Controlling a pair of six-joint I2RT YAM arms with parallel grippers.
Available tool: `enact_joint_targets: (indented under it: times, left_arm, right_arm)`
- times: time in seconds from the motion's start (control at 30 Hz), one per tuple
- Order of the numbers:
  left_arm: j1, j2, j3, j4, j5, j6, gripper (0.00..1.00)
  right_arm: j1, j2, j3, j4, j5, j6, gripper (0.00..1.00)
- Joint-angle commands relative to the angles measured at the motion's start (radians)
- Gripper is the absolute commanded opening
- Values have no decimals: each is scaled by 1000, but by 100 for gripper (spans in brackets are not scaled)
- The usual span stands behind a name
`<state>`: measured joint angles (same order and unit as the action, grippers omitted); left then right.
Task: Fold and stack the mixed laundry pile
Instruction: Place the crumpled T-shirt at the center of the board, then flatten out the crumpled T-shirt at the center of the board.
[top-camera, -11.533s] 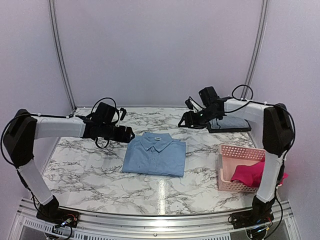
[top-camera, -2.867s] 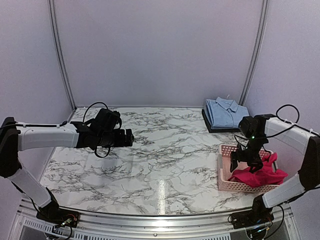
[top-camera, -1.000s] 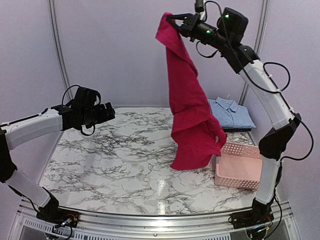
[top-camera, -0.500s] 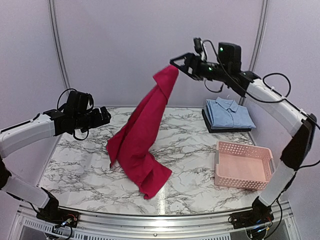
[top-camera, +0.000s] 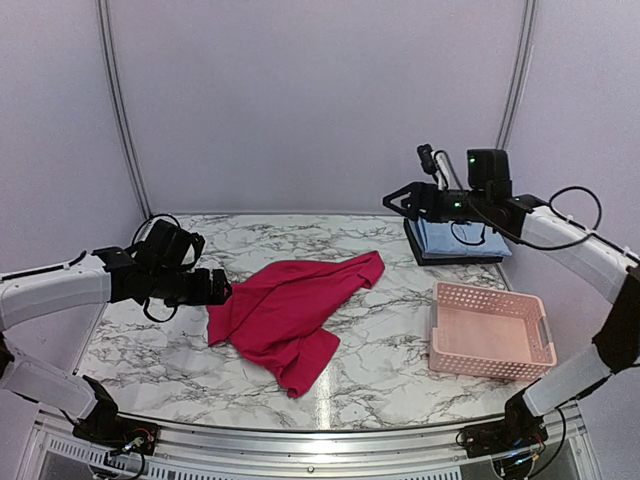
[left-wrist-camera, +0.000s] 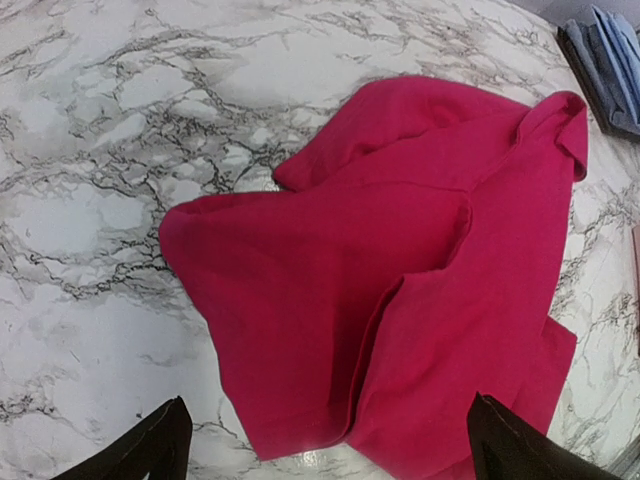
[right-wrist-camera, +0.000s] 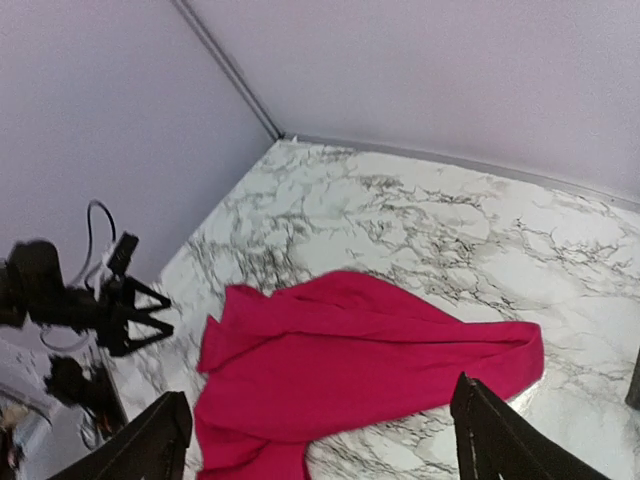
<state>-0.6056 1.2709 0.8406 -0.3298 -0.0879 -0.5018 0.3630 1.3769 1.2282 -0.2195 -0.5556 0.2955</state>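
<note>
The crumpled magenta-red garment (left-wrist-camera: 398, 288) has folds running across it, so my left gripper should pinch the end (left-wrist-camera: 240, 310) beside it and my right gripper should pinch the opposite edge to lift the garment open.
The magenta-red garment (top-camera: 290, 312) lies crumpled and spread on the marble table at centre-left, with one end trailing right toward the tray. Nothing holds it. My left gripper (top-camera: 218, 288) is open at the garment's left edge, just above it; in the left wrist view the cloth (left-wrist-camera: 400, 280) fills the space ahead of the open left gripper (left-wrist-camera: 330, 445). My right gripper (top-camera: 395, 200) hangs open in the air, high above the table, to the right of the garment (right-wrist-camera: 350, 370). The light blue shirt (top-camera: 440, 238) lies folded on the dark tray (top-camera: 460, 258), partly hidden behind the right arm.
A pink lattice basket (top-camera: 487, 292) stands empty at the front right. The tray sits at the back right, in the corner by the wall. Bare marble shows in front of and behind the garment.
My right gripper opened and let go of the garment, which dropped from the air onto the table. The right arm came down and drew back to the right. The left gripper moved in toward the cloth.
</note>
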Motion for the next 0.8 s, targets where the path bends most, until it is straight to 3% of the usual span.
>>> enact_joint_targets:
  times: [0.0,0.1,0.23,0.4,0.63,0.77]
  left_arm:
    - [-43,40,-23,-55,4,-60,99]
    - [-60,109,0,-49,15,-117,99]
    - [-72,224,82,-41,-2,-135,94]
    - [-72,331,237,-98,-89,-131,68]
    - [-39,350,421,-127,-180,-40,3]
    - [32,390,539,-137,-180,37,0]
  right_arm:
    - [75,237,118,-87,-137,-78,78]
    - [170,370,237,-259,-80,-205,77]
    - [221,449,215,-224,-119,-172,75]
    - [233,514,170,-148,-170,-137,72]
    - [291,661,190,-97,-164,-96,69]
    - [302,735,227,-82,-144,-49,64]
